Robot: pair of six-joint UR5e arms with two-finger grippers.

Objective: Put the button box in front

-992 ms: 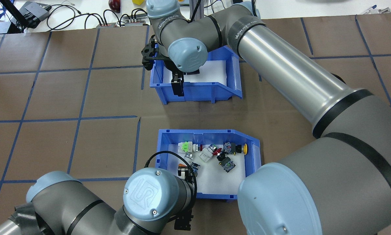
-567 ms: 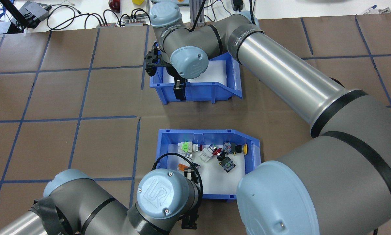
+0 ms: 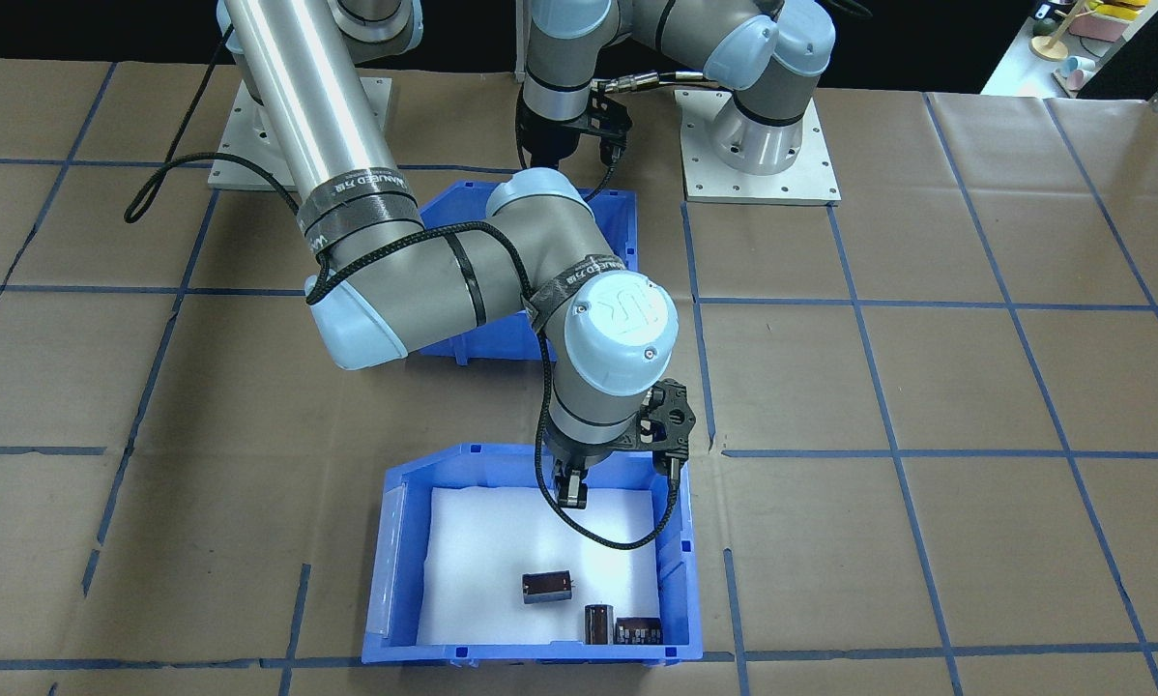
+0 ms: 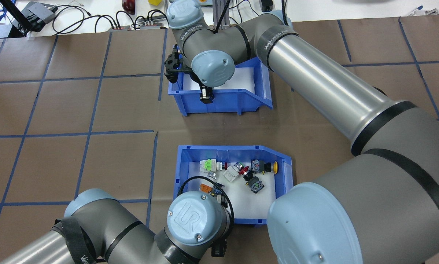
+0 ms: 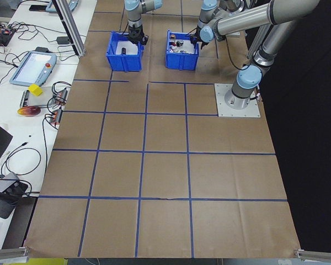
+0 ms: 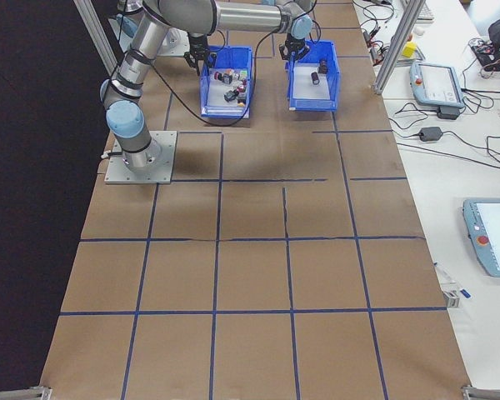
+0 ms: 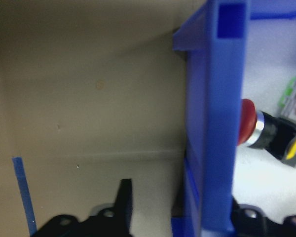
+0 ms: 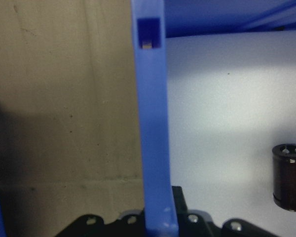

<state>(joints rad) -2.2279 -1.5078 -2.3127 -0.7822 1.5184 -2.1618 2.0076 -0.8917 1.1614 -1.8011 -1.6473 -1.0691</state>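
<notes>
My gripper will make the red capped switch point(image 7: 266, 129) move along the button box's near side when it carries the button box, because the switch lies loose on the white liner point(image 7: 259, 175).
The button box point(image 4: 283, 176), a blue bin with a white liner, holds green point(image 4: 206, 165), red point(image 4: 244, 169) and yellow point(image 4: 275, 167) capped switches near the robot. My left gripper point(image 7: 180, 217) stands open astride its near wall, one finger outside and one inside, largely hidden under the wrist in the overhead view. The other blue bin point(image 4: 227, 102) with dark cylinders point(image 3: 547, 587) sits farther out. My right gripper point(image 8: 158, 217) is shut on that bin's robot-side wall near its left corner.
Brown paper with blue tape lines covers the table point(image 4: 95, 110). Cables and boxes point(image 4: 40, 13) lie along the far edge. The right arm's long tube point(image 4: 325, 84) stretches over the table beside both bins. The arm bases point(image 3: 758, 145) stand behind the button box.
My left wrist has slid to the right along the button box's near wall. The right gripper has sunk lower onto the other bin's wall. The button box has not moved, but the other bin has lifted slightly.
</notes>
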